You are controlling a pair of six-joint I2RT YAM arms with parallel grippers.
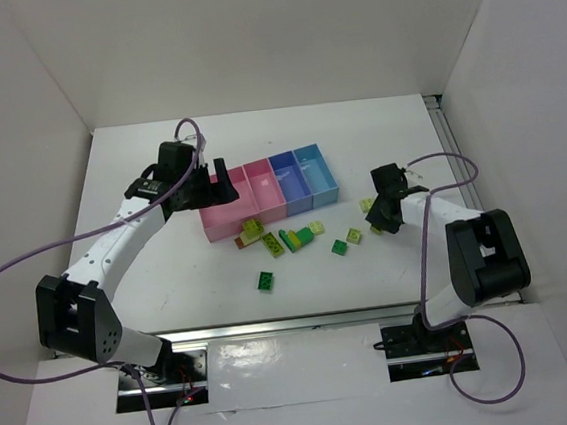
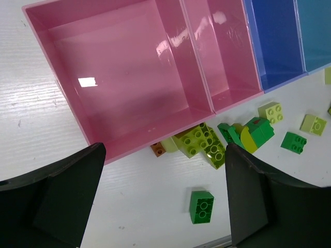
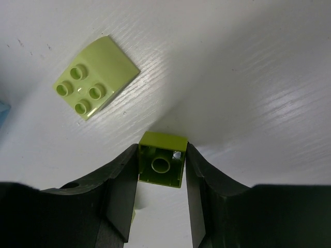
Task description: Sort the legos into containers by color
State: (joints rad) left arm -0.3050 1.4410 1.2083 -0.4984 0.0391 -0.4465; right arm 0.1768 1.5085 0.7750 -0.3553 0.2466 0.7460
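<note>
My right gripper goes on with the lime brick (image 3: 162,158) square in its fingers to the periwinkle compartment (image 1: 291,178) and lets go there. The compartment is empty and clear of my left gripper.
The tray (image 1: 264,216) has a large pink (image 2: 124,77), a narrow pink (image 2: 220,51), a periwinkle (image 2: 271,41) and a light blue compartment (image 2: 315,31), all empty where visible. My left gripper (image 1: 204,185) is open and empty over the large pink compartment's near left edge; in its wrist view (image 2: 163,201) a dark green brick (image 2: 201,206) lies between the fingers on the table. Lime bricks (image 2: 199,142), an orange-brown brick (image 2: 158,150) and green ones (image 2: 248,133) lie beside the tray. My right gripper (image 3: 162,155) is shut on a lime brick (image 3: 162,164), right of the tray (image 1: 382,213).
A pale lime flat brick (image 3: 95,85) lies on the table just beyond the right gripper. Loose bricks (image 1: 339,247) are scattered in front of the tray. White walls enclose the table; a metal rail (image 1: 447,136) runs along its right side.
</note>
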